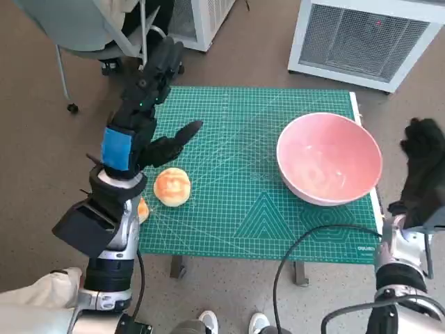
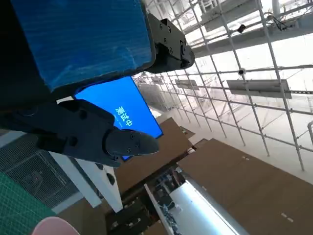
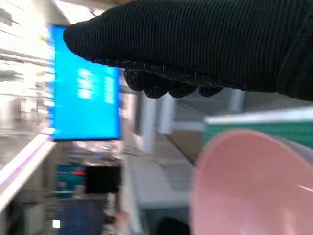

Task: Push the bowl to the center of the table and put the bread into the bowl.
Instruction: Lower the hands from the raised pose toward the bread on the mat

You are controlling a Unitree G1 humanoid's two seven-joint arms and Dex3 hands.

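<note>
A toasted orange edge (image 1: 143,210) shows from under the robot's forearm (image 1: 130,221), so the robot should expect a long bread hidden there to lift into the bowl.
The pink bowl (image 1: 329,158) stands empty on the right side of the green mat (image 1: 236,209), close to the table's right edge. A round golden bread roll (image 1: 172,186) lies on the mat's left part. My left hand (image 1: 142,115) is raised above the table's left side, behind the roll, fingers spread and holding nothing. My gloved right hand (image 1: 423,163) hangs just off the right edge beside the bowl, empty. The right wrist view shows the glove (image 3: 195,44) over the bowl's rim (image 3: 254,186). In the left wrist view, the black fingers (image 2: 98,137) point out into the room.
A small orange thing (image 1: 142,209) peeks from under my left forearm at the mat's left edge. A chair (image 1: 104,35) stands behind the table on the left, a white grilled unit (image 1: 361,38) on the right. Feet (image 1: 233,323) show at the front.
</note>
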